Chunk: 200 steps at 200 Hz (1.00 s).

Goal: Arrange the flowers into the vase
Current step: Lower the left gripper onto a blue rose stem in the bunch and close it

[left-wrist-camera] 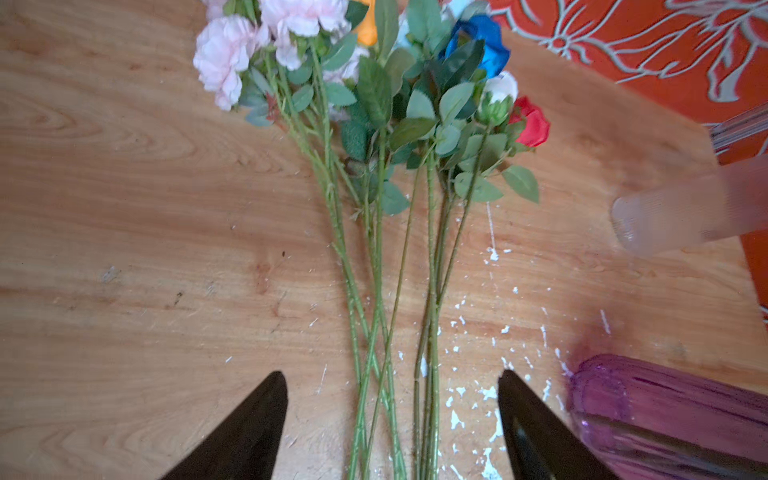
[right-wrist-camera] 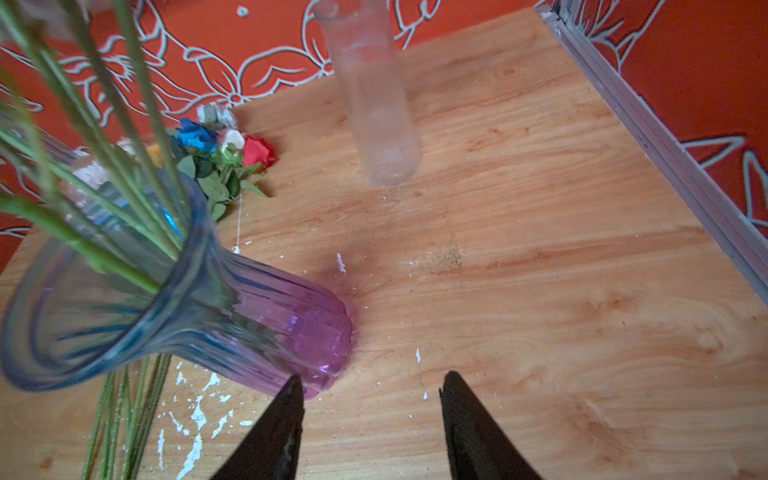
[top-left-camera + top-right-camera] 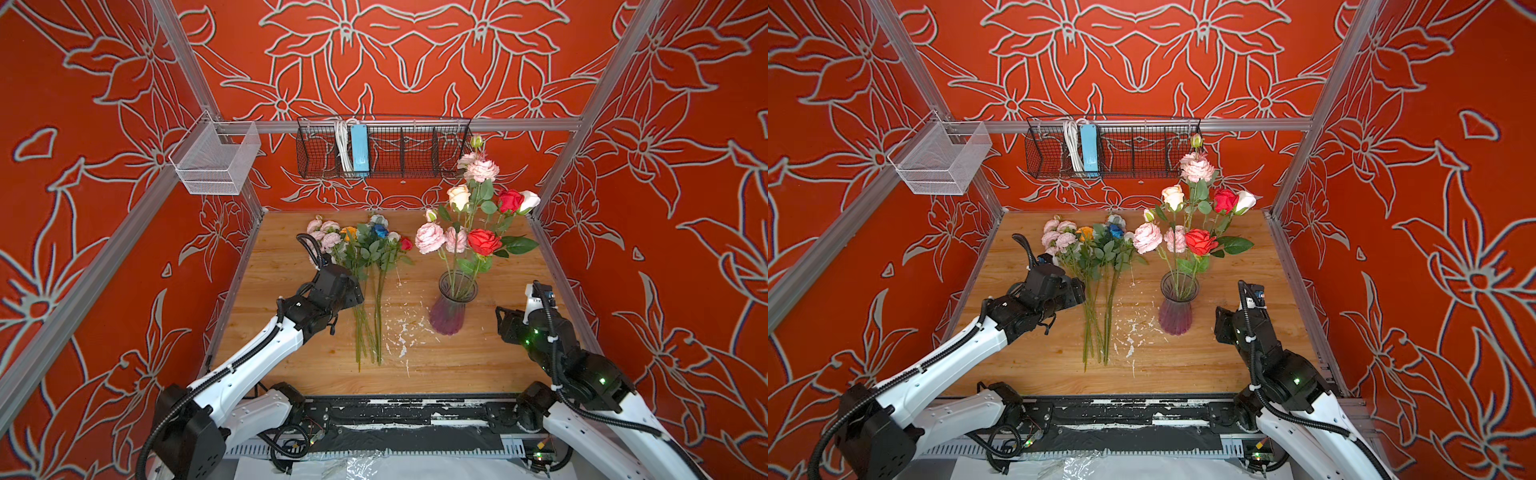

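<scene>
The blue flower [image 3: 379, 229] is lying flat on the other side of the vase from my right gripper, so my left gripper should pick it up by its stem [image 3: 375, 289] and pass it over.
A ribbed glass vase [image 3: 452, 309] [image 3: 1176, 311] [image 2: 266, 316], purple at the base and bluish at the rim, stands right of the table's centre with pink, red and cream flowers [image 3: 478, 216] [image 3: 1196, 216] in it. Loose flowers [image 3: 365, 253] [image 3: 1096, 249] [image 1: 374, 104] lie flat left of it: pink, orange, blue, white and red blooms, stems towards the front. My left gripper [image 1: 390, 373] [image 3: 352, 296] hovers open over those stems, astride them. My right gripper [image 2: 372, 374] [image 3: 503, 323] is open and empty beside the vase base, its fingertips about a vase's width from the glass.
A clear ribbed glass cylinder [image 2: 374, 104] [image 1: 665, 224] sits behind the vase. White flecks [image 3: 401, 328] dot the wooden table [image 3: 291, 332]. A black wire basket [image 3: 382, 147] and a white mesh basket [image 3: 214, 160] hang on the frame. Aluminium rails [image 2: 665, 141] edge the table.
</scene>
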Each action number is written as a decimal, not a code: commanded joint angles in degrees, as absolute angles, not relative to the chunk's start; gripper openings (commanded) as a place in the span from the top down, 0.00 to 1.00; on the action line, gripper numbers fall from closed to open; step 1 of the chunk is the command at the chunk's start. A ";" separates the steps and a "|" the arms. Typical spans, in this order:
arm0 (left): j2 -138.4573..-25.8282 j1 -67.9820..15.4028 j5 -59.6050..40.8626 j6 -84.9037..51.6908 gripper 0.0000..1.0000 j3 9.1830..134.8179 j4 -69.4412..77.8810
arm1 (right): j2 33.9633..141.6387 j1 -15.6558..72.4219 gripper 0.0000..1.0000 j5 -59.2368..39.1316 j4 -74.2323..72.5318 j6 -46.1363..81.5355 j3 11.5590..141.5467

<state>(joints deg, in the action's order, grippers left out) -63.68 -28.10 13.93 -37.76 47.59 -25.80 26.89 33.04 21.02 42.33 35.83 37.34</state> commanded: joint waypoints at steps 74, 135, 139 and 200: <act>-78.64 -26.10 0.19 -34.63 0.35 57.26 -31.95 | 27.71 30.91 0.46 13.59 37.11 42.34 27.34; -90.59 -26.19 -4.39 -31.34 0.68 65.32 -33.55 | 29.44 28.92 0.51 6.74 31.89 41.06 25.21; -91.49 -26.19 -4.33 -31.09 0.68 65.81 -33.41 | 29.44 28.85 0.52 6.31 31.81 40.85 25.30; -106.47 -26.19 6.42 -27.31 0.69 79.69 -38.84 | 28.80 28.65 0.58 4.83 32.25 39.86 26.29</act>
<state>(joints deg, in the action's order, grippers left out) -103.07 -26.30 -0.12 -29.78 74.89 -34.04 29.65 29.10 5.93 32.73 39.81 25.32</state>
